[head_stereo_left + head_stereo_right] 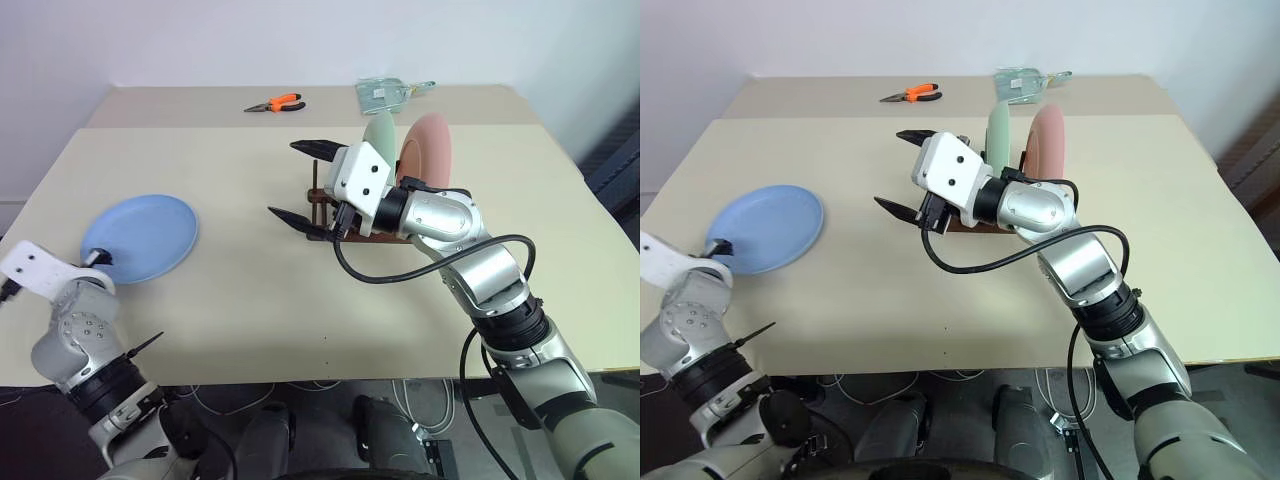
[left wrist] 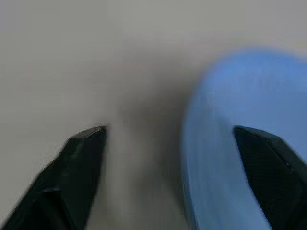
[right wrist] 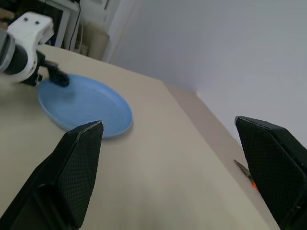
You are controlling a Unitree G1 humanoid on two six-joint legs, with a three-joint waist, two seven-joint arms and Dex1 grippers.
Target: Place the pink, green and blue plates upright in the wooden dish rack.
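The blue plate lies flat (image 1: 145,232) a long way from the rack. Next, my left gripper picks it up and passes its free rim (image 1: 194,232) to my right gripper next to the rack.
The blue plate (image 1: 140,238) lies flat on the table's left side. My left gripper (image 1: 103,262) is at its near-left rim, open; in the left wrist view one finger (image 2: 268,163) is over the plate (image 2: 230,143) and the other is off it, so the rim runs between them. The green plate (image 1: 380,130) and the pink plate (image 1: 428,148) stand upright in the wooden dish rack (image 1: 318,196) mid-table. My right gripper (image 1: 303,184) hangs just left of the rack, open and empty, pointing toward the blue plate (image 3: 86,103).
Orange-handled pliers (image 1: 275,103) and a clear greenish dustpan (image 1: 385,92) lie at the back of the table. A wide stretch of bare tabletop (image 1: 240,300) separates the blue plate from the rack. The table's front edge runs close below my left hand.
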